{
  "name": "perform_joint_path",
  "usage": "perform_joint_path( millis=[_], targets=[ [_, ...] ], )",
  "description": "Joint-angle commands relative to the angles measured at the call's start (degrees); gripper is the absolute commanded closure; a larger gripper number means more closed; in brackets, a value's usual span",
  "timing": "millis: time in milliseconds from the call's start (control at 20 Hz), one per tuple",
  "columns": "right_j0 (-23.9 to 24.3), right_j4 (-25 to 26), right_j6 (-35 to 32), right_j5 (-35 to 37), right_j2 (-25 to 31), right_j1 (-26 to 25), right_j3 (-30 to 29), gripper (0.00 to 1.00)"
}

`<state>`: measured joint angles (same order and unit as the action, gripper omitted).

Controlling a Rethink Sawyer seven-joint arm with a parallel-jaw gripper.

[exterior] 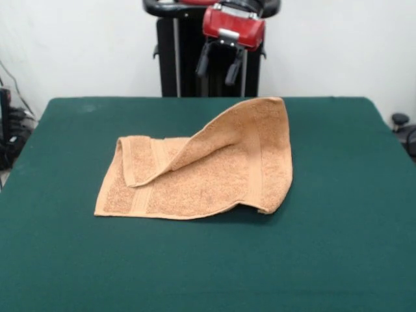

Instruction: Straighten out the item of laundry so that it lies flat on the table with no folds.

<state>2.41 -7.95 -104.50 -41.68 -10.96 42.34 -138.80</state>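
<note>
I expect a towel corner [133, 183], loose over the lower layer with the flap's hem [184, 153] running diagonally to it, to swing back open when I pull the flap's edge.
The tan-orange terry towel [208, 166] lies near the middle of the dark green table [338, 247]. Its far left part is folded over toward the front, covering part of the lower layer, and the front right corner is slightly lifted. A flat woven band shows near the left edge and another on the folded flap. My gripper [220, 65] hangs open and empty above the table's far edge, behind the towel and clear of it, under the red wrist housing.
The robot's black pedestal [188, 58] stands behind the table's far edge. Cables and dark equipment [10, 130] sit off the table's left side. A small dark object [400, 120] sits beyond the right edge.
</note>
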Motion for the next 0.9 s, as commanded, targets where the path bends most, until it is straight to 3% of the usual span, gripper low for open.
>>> perform_joint_path(
  millis=[50,500,750,900],
  targets=[
    [-4.74,-3.36,1.81,15.58,0.44,3.37,10.88,0.00],
    [-8.45,-8.80,-0.98,21.23,-3.46,-2.22,21.70,0.00],
    [-9.92,-10.79,-1.89,22.40,-5.17,-4.62,25.01,0.00],
    [-9.47,-10.56,-2.85,21.22,-4.33,-8.59,26.73,0.00]
  ],
)
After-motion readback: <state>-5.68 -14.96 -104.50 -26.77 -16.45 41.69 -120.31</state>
